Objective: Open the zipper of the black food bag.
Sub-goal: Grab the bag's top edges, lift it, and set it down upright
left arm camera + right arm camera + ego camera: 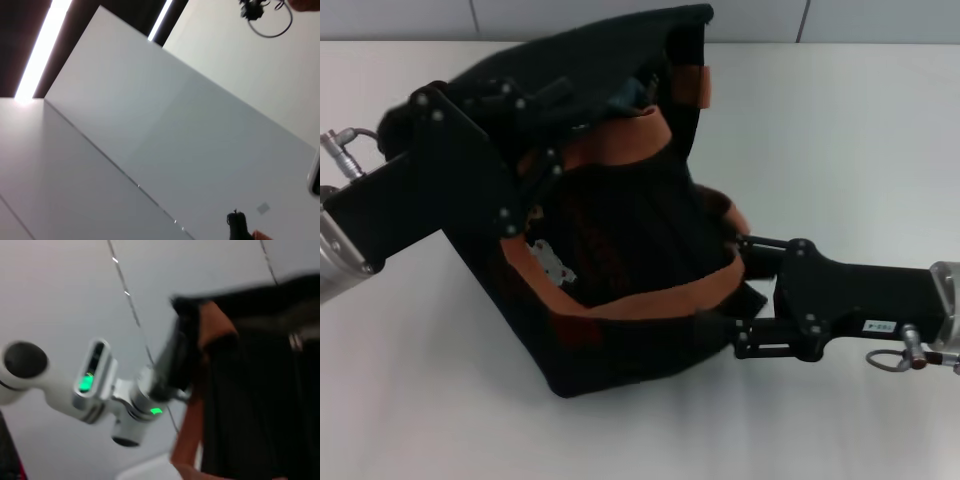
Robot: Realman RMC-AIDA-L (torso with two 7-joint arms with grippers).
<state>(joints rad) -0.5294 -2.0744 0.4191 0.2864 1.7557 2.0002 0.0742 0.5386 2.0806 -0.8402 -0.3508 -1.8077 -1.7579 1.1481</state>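
Next, I back my right gripper off and bring it in higher, by the flap's end [686,115], because it is at the black food bag's lower corner [740,302], well below the flap.
The black food bag [620,240] lies tilted on the white table [840,130], its open side towards me and its orange-brown straps [650,298] looping across it. A small whitish print [552,263] shows on the bag's left side, beside a strap. My left gripper [533,192] is pressed against the bag's upper left edge, just above that print. My right gripper [738,292] is against the bag's lower right corner, by the strap end. The right wrist view shows the bag's fabric [260,390] and a strap [192,425] close up.
A light wall [620,18] runs along the table's back edge behind the bag. The right wrist view also shows my left arm's white wrist [100,390] with green lights. In the left wrist view there are pale wall panels [175,130] and a cable loop [270,22].
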